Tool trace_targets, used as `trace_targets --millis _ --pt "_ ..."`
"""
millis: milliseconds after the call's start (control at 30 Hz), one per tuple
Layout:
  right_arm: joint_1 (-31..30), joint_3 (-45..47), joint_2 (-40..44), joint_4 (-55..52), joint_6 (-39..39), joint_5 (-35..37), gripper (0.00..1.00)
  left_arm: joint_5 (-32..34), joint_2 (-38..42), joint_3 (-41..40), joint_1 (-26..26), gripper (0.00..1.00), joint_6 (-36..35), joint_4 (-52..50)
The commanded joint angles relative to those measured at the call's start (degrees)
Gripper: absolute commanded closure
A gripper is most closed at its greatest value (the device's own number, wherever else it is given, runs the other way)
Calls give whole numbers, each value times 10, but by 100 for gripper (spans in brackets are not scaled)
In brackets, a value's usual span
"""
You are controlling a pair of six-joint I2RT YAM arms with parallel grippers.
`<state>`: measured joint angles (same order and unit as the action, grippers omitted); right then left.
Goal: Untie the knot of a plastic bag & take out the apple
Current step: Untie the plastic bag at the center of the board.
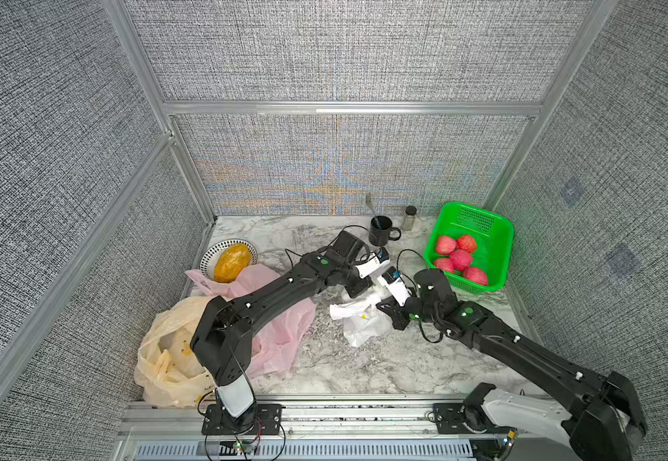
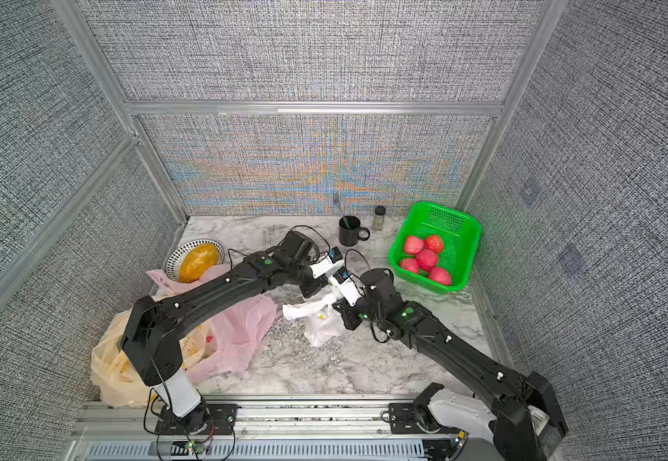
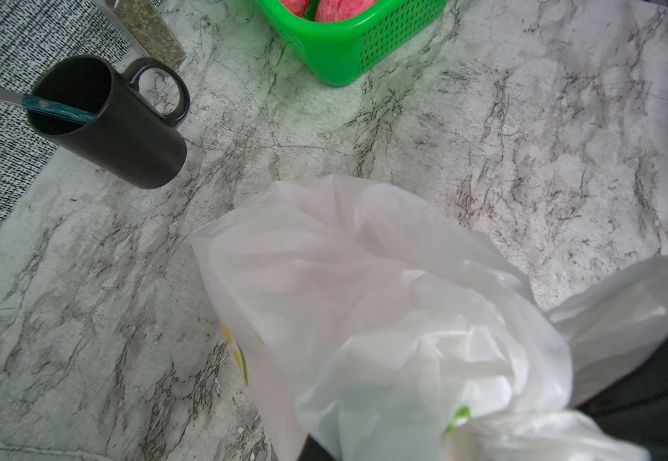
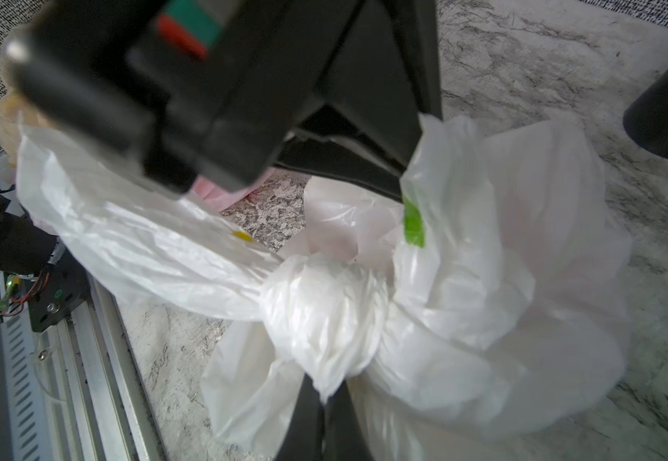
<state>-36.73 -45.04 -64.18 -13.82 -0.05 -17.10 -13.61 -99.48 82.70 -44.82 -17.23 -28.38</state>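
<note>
The knot is a tight lump (image 4: 324, 311) above my right gripper, so my left gripper should draw the green-marked film (image 4: 414, 224) away before my right gripper opens and regrips.
A white plastic bag (image 1: 360, 325) (image 2: 322, 327) lies mid-table between my two grippers. In the right wrist view its knot (image 4: 324, 311) is a tight twisted lump, and my right gripper (image 4: 326, 399) is shut on the film just under it. My left gripper (image 1: 362, 294) (image 2: 317, 293) comes down onto the far side of the bag and is shut on its film. In the left wrist view the bag (image 3: 364, 299) covers those jaws, with only a dark finger (image 3: 316, 451) showing. The apple is hidden inside the bag.
A green basket (image 1: 498, 239) with several red apples (image 1: 460, 258) stands at the back right. A black mug (image 1: 380, 233) holding a fork and a spice jar (image 1: 409, 217) stand at the back. At the left are a plate (image 1: 207, 257), a pink bag (image 1: 284, 331) and a yellowish bag (image 1: 164, 359).
</note>
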Motion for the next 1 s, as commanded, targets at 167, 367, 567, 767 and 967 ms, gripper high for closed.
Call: trace_targets --millis 167,367,567,767,967 --pt "14 5 27 8 28 7 100 43 56 -78 79 100 210 57" --pt "17 63 46 35 78 65 100 15 144 -192 140 100 358 155" --pt "58 81 53 16 126 161 100 -16 195 -265 164 100 454 238" --pt "59 28 62 13 105 92 64 -45 197 -268 160 100 466 255" --pt "20 -51 74 1 80 114 43 -34 202 -272 154 100 465 254"
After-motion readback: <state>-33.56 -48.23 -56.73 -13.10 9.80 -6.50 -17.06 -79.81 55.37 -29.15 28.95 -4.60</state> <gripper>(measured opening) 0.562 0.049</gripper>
